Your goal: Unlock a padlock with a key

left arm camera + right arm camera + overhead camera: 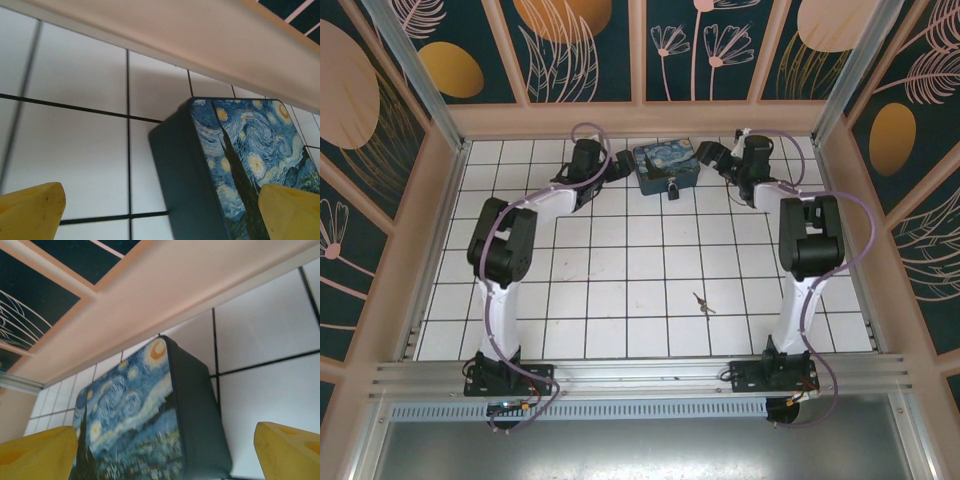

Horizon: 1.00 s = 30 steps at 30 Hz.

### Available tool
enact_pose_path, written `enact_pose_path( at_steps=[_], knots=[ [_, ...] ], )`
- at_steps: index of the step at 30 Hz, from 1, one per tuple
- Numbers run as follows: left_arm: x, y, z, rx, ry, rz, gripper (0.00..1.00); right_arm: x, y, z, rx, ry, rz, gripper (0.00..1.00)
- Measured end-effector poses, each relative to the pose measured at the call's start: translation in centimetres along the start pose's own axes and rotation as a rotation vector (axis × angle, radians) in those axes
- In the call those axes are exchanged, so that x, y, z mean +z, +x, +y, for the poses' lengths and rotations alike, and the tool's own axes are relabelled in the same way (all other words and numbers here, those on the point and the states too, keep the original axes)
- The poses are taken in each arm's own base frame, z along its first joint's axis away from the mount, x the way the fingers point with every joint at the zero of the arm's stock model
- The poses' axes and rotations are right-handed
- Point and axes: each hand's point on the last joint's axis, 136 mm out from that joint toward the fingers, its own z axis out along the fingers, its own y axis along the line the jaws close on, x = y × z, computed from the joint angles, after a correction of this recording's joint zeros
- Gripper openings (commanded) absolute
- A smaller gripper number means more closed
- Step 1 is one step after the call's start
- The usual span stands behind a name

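My left gripper and right gripper should first pull the box (666,160) with the padlock closer, since it stands near the back wall, far from the key.
The small dark padlock (673,188) hangs at the near side of the blue-and-yellow swirl-painted box (665,164) at the back of the tiled floor. The thin silvery key (701,303) lies alone on a tile in the near middle, far from both arms. My left gripper (623,164) sits open at the box's left end, whose dark side wall (185,170) lies between the yellow fingertips (31,210). My right gripper (706,155) is open at the right end, with the box (150,420) between its yellow fingertips (292,450). In both wrist views the padlock is hidden.
The pale back wall ledge (640,118) runs just behind the box, close to both grippers. Side walls (438,190) fence the white tiled floor (620,270). The arm bases stand on the near rail (640,375).
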Motion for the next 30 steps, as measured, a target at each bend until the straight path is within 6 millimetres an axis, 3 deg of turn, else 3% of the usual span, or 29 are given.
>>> enact_pose_path(
  at_steps=[7, 17, 25, 30],
  knots=[
    [4.0, 1.7, -2.3, -0.033, 0.117, 0.056, 0.98, 3.0, 0.9, -0.5, 0.072, -0.049, 0.044, 0.91],
    [4.4, 2.0, -6.0, -0.046, 0.288, 0.085, 0.96, 5.2, 3.7, 0.8, 0.092, -0.127, 0.136, 0.87],
    [4.5, 2.1, -5.6, -0.063, 0.312, 0.096, 0.93, 5.1, 4.6, 0.9, 0.083, -0.139, 0.151, 0.84],
    [3.7, 3.6, -4.3, -0.08, 0.299, 0.113, 0.92, 4.3, 6.3, 1.8, 0.067, -0.146, 0.176, 0.82]
  ],
)
